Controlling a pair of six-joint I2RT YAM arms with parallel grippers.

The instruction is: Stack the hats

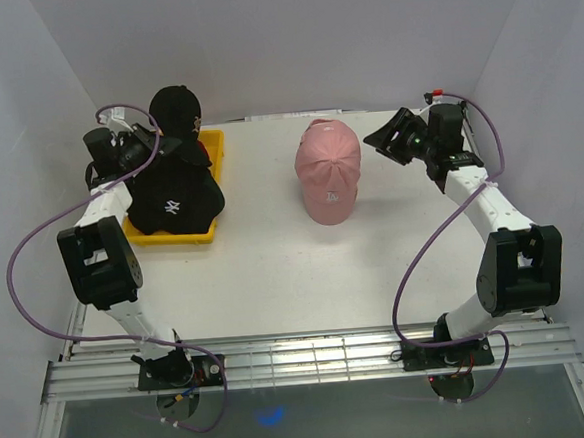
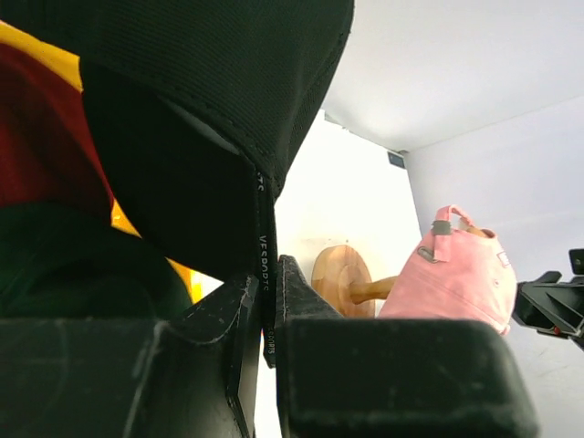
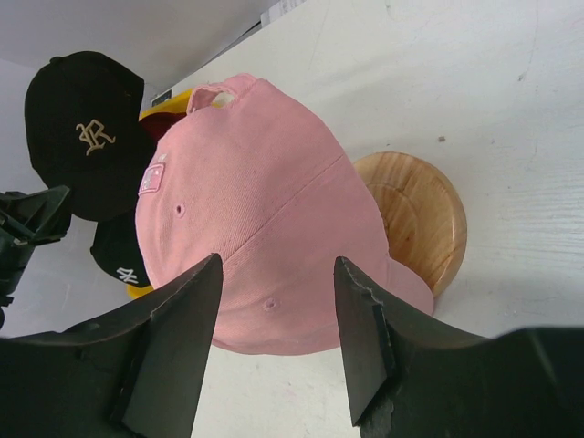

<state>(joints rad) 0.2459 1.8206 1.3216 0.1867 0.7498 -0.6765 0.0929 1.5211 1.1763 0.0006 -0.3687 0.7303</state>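
The black hat with an R logo point(image 1: 175, 111) is hanging from my left gripper, and the hat's far edge point(image 1: 199, 137) is free. My right gripper should stay open until it reaches that edge.
A black hat with an R logo point(image 1: 175, 109) hangs above the back of the yellow tray point(image 1: 213, 144). My left gripper point(image 1: 162, 144) is shut on its edge; in the left wrist view the jaws point(image 2: 266, 274) pinch a black band of that hat point(image 2: 182, 82). Another black hat with a white logo point(image 1: 176, 203) lies in the tray over a dark red hat point(image 2: 36, 137). A pink hat point(image 1: 329, 171) sits on the wooden stand point(image 3: 415, 214) at mid-table. My right gripper point(image 1: 385, 140) is open just right of it, its fingers point(image 3: 278, 274) apart from the pink hat point(image 3: 255, 210).
The yellow tray point(image 3: 162, 109) stands at the table's back left, near the left wall. The stand's round wooden base point(image 2: 339, 276) rests on the white table point(image 1: 276, 270) under the pink hat point(image 2: 452, 269). White walls close in the back and both sides.
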